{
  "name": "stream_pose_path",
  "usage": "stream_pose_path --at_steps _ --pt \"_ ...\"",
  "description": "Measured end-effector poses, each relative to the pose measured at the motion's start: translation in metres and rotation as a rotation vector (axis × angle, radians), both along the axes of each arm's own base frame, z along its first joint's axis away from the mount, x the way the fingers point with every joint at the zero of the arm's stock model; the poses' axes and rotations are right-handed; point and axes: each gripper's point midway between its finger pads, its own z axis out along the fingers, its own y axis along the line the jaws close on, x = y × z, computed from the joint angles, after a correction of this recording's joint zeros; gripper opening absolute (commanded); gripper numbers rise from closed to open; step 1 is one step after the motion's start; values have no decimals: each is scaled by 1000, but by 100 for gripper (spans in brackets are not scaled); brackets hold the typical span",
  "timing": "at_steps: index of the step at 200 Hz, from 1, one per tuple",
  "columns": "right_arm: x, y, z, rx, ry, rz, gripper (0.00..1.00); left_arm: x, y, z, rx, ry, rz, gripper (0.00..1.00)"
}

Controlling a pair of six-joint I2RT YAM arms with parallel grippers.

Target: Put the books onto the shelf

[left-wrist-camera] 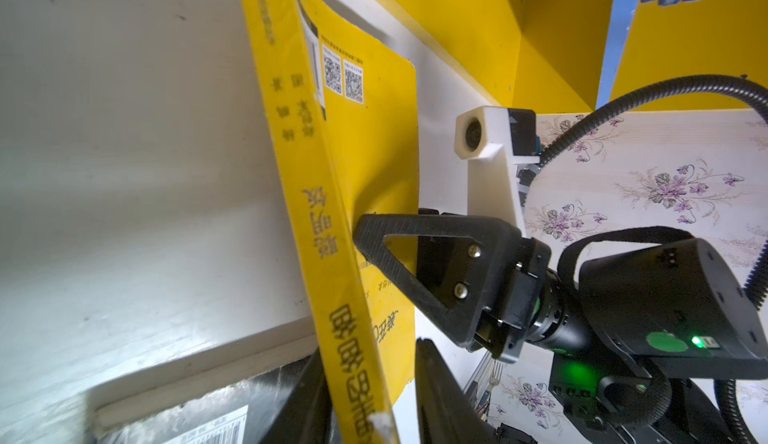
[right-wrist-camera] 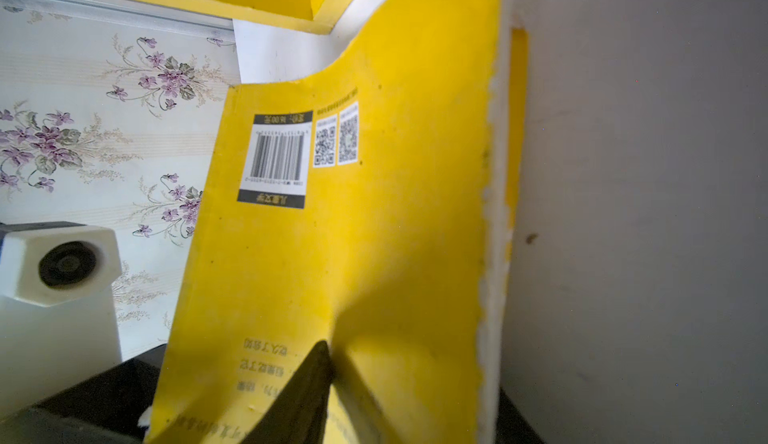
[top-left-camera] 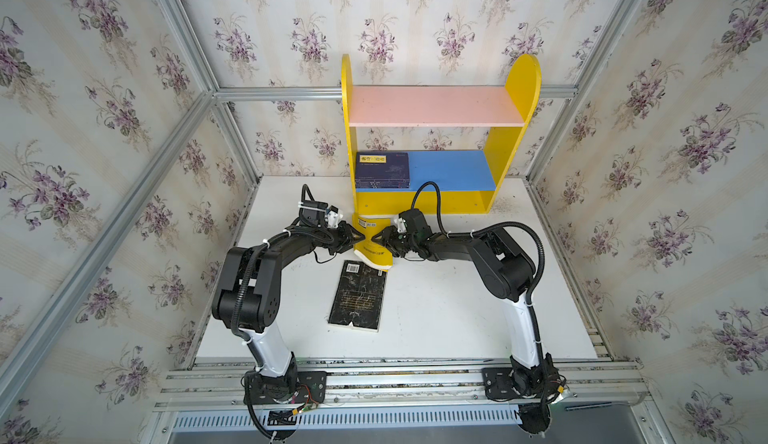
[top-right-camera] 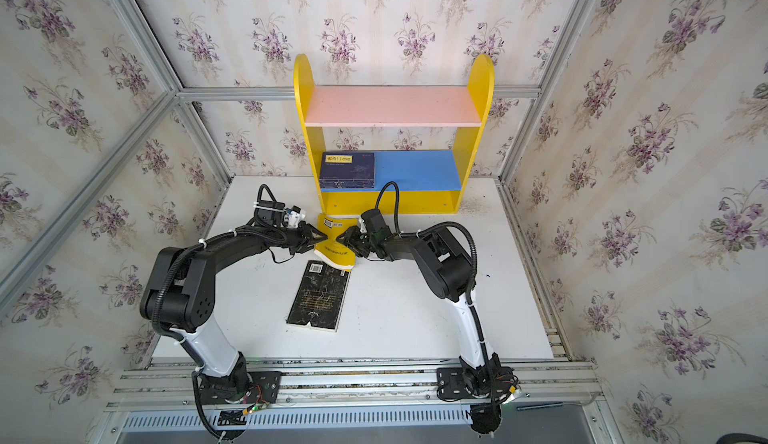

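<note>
The yellow book's back cover [top-left-camera: 367, 226] is facing up, so my right gripper needs to open and move away while my left gripper flips the book over by its spine [left-wrist-camera: 321, 227].
A bright yellow book [top-left-camera: 372, 248] [top-right-camera: 336, 250] is held tilted just in front of the shelf [top-left-camera: 436, 107] [top-right-camera: 392, 107]. My left gripper [top-left-camera: 360, 237] [top-right-camera: 322, 236] is shut on its spine edge, and the left wrist view shows my left gripper [left-wrist-camera: 370, 348] with a finger on each side of the yellow book [left-wrist-camera: 365, 150]. My right gripper [top-left-camera: 376, 237] [top-right-camera: 340, 237] [right-wrist-camera: 415, 371] is shut on the opposite edge of the yellow book [right-wrist-camera: 374, 234], denting the cover. A black book [top-left-camera: 358, 296] [top-right-camera: 320, 296] lies flat on the table. Navy books [top-left-camera: 383, 169] [top-right-camera: 348, 167] lie stacked on the blue lower board.
The blue lower board [top-left-camera: 455, 169] is bare to the right of the stack, and the pink upper board holds nothing. The yellow base [top-left-camera: 440, 201] stands close behind both grippers. White table [top-left-camera: 449, 309] spreads to the right of the black book. Floral walls close in on three sides.
</note>
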Motion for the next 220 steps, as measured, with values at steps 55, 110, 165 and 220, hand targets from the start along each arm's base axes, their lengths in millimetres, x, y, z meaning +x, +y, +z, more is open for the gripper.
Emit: stream_pose_path --at_steps 55,110,165,220 --pt "-1 -11 9 -45 -12 -16 65 -4 -8 -10 17 23 2 10" --pt "-9 -43 58 -69 -74 -56 74 -15 -18 47 54 -140 -66 4" --pt "-24 -115 102 -158 -105 -213 78 -35 -18 97 281 -350 -138 3" --pt "-33 -155 186 -132 -191 -285 84 -54 -21 117 563 -526 -208 2"
